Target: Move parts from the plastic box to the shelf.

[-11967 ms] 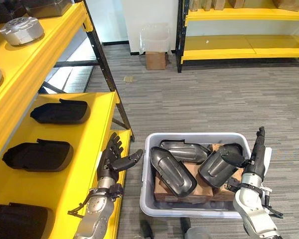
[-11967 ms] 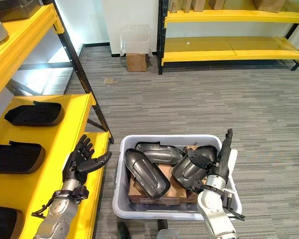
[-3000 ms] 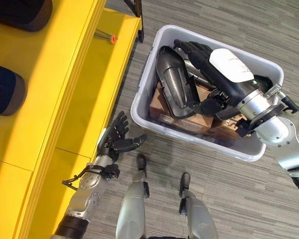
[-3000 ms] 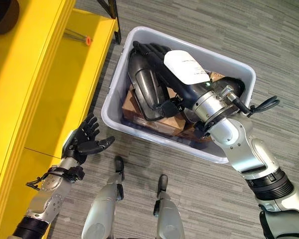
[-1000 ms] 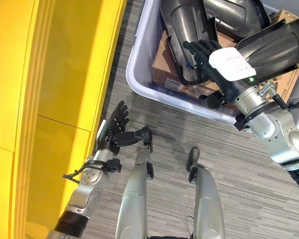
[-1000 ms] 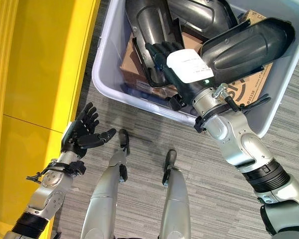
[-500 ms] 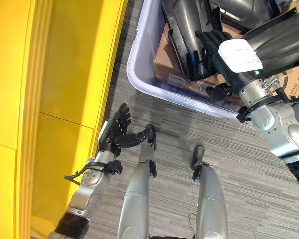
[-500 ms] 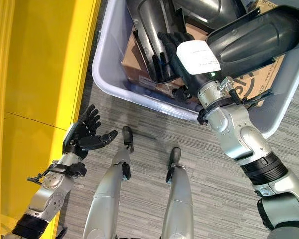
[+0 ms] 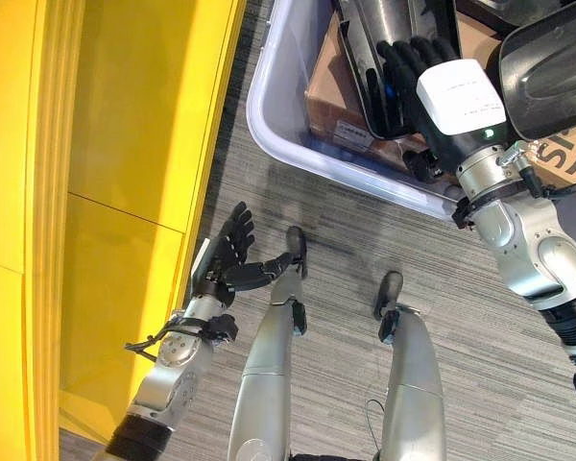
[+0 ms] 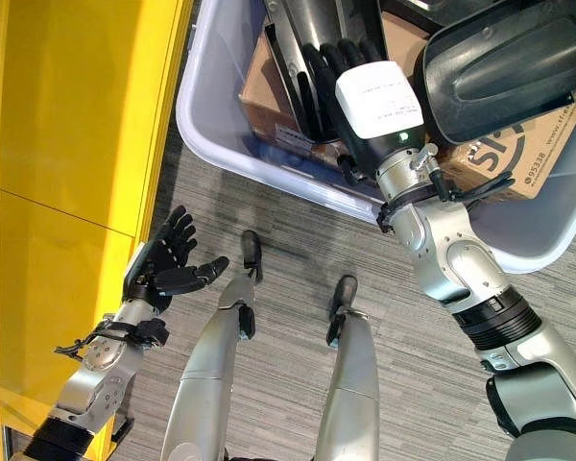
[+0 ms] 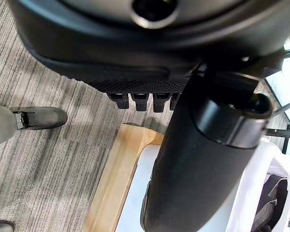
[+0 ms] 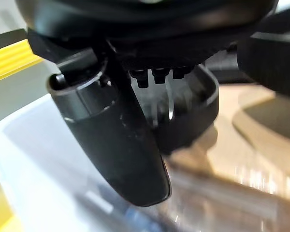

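The long shell part has brown cardboard showing between it and the bigger shell. It will come away by itself when I lift it.
The grey plastic box stands on a low, wooden-edged stand. Inside it, dark moulded shell parts lie on cardboard. One long shell part lies at the box's left side and a bigger one at its right. My right hand reaches into the box, open, its straight fingers lying along the long shell's rim. The right wrist view has that shell just past the thumb. Over the carpet beside the yellow shelf, my left hand hangs open and holds nothing.
The yellow shelf board runs down the left side, its edge close to the box's left wall. Grey striped carpet lies between shelf and box and below the box.
The camera has tilted further down, so the box sits higher in view. My right hand has slid deeper into the box along the long shell. The left hand stays open but has moved lower.
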You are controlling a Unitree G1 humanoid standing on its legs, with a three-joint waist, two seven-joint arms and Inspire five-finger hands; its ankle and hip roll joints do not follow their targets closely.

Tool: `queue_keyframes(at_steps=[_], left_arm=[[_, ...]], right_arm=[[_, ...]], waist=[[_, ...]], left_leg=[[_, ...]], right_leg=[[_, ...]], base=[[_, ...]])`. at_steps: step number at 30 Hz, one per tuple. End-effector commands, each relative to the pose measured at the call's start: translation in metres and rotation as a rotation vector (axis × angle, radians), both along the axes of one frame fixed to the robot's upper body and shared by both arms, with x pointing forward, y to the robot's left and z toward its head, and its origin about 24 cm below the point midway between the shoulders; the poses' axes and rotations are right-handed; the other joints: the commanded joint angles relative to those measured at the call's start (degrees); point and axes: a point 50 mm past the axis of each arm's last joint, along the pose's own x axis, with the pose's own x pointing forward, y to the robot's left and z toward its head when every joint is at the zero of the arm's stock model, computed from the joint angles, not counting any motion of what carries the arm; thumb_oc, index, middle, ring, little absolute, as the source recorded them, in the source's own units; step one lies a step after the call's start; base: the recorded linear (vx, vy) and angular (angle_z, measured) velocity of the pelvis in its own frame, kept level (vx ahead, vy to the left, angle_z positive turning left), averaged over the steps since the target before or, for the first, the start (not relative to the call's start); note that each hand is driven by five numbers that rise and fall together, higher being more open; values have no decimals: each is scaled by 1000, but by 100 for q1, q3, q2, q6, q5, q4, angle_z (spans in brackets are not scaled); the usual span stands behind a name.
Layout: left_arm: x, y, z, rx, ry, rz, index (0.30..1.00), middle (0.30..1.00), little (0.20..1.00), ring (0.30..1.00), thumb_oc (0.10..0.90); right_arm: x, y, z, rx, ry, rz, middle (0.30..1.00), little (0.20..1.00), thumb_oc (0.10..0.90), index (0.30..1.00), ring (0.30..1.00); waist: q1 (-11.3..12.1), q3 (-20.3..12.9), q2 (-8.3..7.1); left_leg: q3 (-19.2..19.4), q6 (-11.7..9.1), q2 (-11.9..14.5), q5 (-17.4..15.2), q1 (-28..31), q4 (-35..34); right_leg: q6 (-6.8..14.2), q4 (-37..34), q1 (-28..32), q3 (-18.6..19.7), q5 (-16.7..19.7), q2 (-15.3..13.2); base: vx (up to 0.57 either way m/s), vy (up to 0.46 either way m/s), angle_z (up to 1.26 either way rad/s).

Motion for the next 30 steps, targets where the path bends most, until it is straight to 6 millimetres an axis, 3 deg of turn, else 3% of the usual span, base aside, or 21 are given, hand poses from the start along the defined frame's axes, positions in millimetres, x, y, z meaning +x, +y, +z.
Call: queue_keyframes(at_steps=[1, 18, 30], left_arm=[[-7, -15, 26, -52, -163, -58, 1000, 1000, 1000, 1000, 900], [-3, -18, 29, -39, -176, -78, 1000, 1000, 1000, 1000, 900], [-2, -16, 37, -32, -220, -45, 1000, 1000, 1000, 1000, 900]], right_arm=[[-23, 13, 62, -103, -302, 55, 1000, 1000, 900, 1000, 1000], [11, -2, 66, -30, -166, -84, 1000, 1000, 900, 1000, 1000], [17, -12, 58, -23, -154, -142, 1000, 1000, 900, 1000, 1000]], waist=[[-23, -78, 418], [144, -78, 638], [162, -78, 749]], left_leg=[[-112, -343, -28, -1313, 323, 585], [-222, -320, -57, -1366, -143, 910], [-275, -298, -72, -1433, -586, 1204]], right_leg=[[-126, -259, 81, -304, 115, 212], [-187, 201, -454, -243, -43, 112], [-190, 518, -941, -112, -114, 74]], base=[[0, 0, 0], [1, 0, 1], [1, 2, 2]])
